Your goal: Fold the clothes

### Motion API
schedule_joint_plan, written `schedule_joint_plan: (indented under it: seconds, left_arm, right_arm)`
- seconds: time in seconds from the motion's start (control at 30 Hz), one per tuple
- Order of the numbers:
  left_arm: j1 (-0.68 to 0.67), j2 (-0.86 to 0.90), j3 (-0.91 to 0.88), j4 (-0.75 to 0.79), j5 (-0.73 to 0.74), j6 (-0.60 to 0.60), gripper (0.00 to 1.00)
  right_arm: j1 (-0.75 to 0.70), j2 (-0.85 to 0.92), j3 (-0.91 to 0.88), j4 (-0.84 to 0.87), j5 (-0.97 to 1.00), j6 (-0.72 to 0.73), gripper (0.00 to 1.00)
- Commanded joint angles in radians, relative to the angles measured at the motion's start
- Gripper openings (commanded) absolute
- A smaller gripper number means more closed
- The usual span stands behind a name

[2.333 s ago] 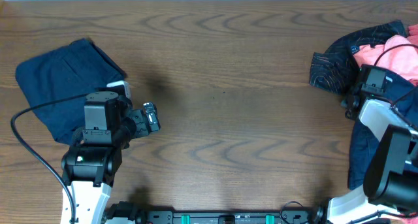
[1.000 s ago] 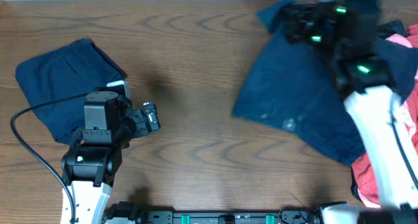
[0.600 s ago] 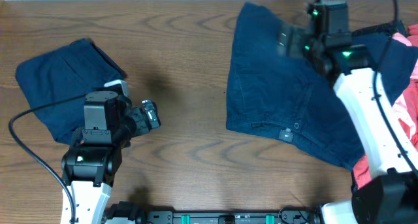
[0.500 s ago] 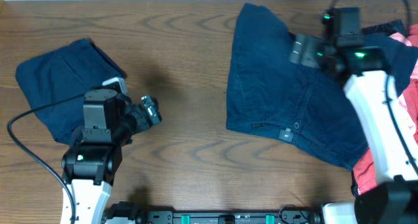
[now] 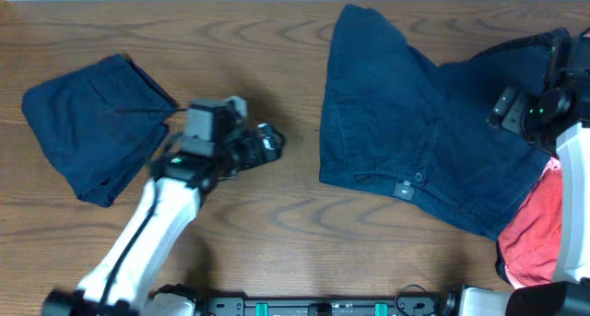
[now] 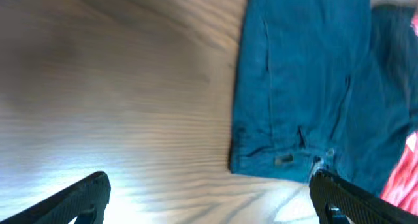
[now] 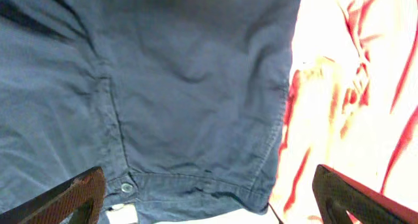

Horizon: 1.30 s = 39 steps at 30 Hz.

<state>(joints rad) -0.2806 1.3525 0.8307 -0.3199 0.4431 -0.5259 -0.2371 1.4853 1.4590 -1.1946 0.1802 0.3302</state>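
The shorts' side is on top of the coral-pink garment, so the robot's left gripper should grab the waistband corner and pull the shorts away from the pile before the robot folds them.
A pair of navy shorts lies spread flat right of centre, its waistband button near the front edge. Another navy piece lies folded at the far left. My left gripper is open over bare wood between them; in the left wrist view its gripper faces the shorts' waistband corner, apart from it. My right gripper is open above the shorts' right side, holding nothing. In the right wrist view the gripper hangs over navy cloth beside a coral-pink garment.
A pile of clothes sits at the right edge: coral-pink fabric at the front, dark cloth behind. The wooden table runs to the back edge. The left arm's cable trails off at the front left.
The right gripper opened, let go of the spread navy shorts and drew back to the right. The left arm reached right, away from the folded piece, toward the table's middle.
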Motion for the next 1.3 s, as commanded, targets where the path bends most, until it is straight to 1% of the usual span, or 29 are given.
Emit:
schedule_joint_plan:
  seconds: [0.0, 0.13, 0.33, 0.4, 0.53, 0.57, 0.63, 0.7, 0.73, 0.77, 0.83, 0.9, 0.97, 1.03, 1.07, 1.13, 1.23, 1.27]
  left_arm:
    - [-0.09, 0.108, -0.009, 0.07, 0.029, -0.037, 0.98]
    - [-0.181, 0.233, -0.009, 0.189, 0.028, -0.049, 0.98]
    - [-0.273, 0.396, -0.009, 0.351, 0.028, -0.189, 1.0]
    - [-0.295, 0.435, -0.009, 0.401, 0.028, -0.227, 0.95]
    - [-0.338, 0.468, -0.009, 0.47, 0.028, -0.243, 0.76]
    - [-0.345, 0.469, -0.009, 0.483, 0.027, -0.243, 0.67]
    - [-0.354, 0.469, -0.009, 0.505, 0.028, -0.243, 0.47]
    - [-0.356, 0.469, -0.008, 0.518, 0.028, -0.243, 0.24]
    - [-0.356, 0.469, -0.008, 0.517, 0.028, -0.242, 0.1]
    - [-0.352, 0.469, -0.008, 0.513, 0.029, -0.235, 0.06]
    - [-0.335, 0.46, -0.008, 0.48, 0.029, -0.203, 0.06]
    - [-0.296, 0.434, -0.008, 0.405, 0.028, -0.139, 0.06]
    - [-0.23, 0.385, -0.006, 0.298, 0.027, -0.034, 0.06]
    - [-0.127, 0.31, 0.014, 0.153, -0.013, 0.069, 0.06]
    - [-0.063, 0.266, 0.032, 0.082, -0.046, 0.103, 0.06]
    - [0.064, 0.186, 0.078, -0.013, -0.102, 0.141, 0.06]
    - [0.254, 0.091, 0.158, -0.043, -0.108, 0.144, 0.06]
    - [0.302, 0.07, 0.18, -0.042, -0.096, 0.144, 0.1]
  right_arm:
    - [-0.026, -0.009, 0.013, -0.016, 0.011, 0.006, 0.99]
    - [-0.033, -0.009, 0.013, -0.031, 0.011, 0.005, 0.99]
    - [-0.033, -0.009, 0.013, -0.037, 0.011, -0.01, 0.99]
    - [-0.033, -0.009, 0.013, -0.039, 0.011, -0.01, 0.99]
    - [-0.033, -0.009, 0.013, -0.04, 0.011, -0.01, 0.99]
    - [-0.033, -0.009, 0.013, -0.04, 0.011, -0.01, 0.99]
    - [-0.033, -0.009, 0.013, -0.041, 0.011, -0.01, 0.99]
    - [-0.033, -0.009, 0.013, -0.041, 0.011, -0.01, 0.99]
    - [-0.033, -0.009, 0.013, -0.041, 0.011, -0.01, 0.99]
    - [-0.033, -0.009, 0.013, -0.041, 0.011, -0.01, 0.99]
    - [-0.033, -0.009, 0.013, -0.041, 0.011, -0.01, 0.99]
    - [-0.033, -0.009, 0.013, -0.043, 0.011, -0.01, 0.99]
    - [-0.033, -0.009, 0.013, -0.047, 0.011, -0.01, 0.99]
    - [-0.033, -0.009, 0.013, -0.047, 0.011, -0.01, 0.99]
    - [-0.033, -0.009, 0.013, -0.047, 0.011, -0.01, 0.99]
    - [-0.033, -0.009, 0.013, -0.047, 0.01, -0.01, 0.99]
    - [-0.033, -0.009, 0.013, -0.047, -0.025, -0.01, 0.99]
    - [-0.033, -0.009, 0.013, -0.047, -0.04, -0.01, 0.99]
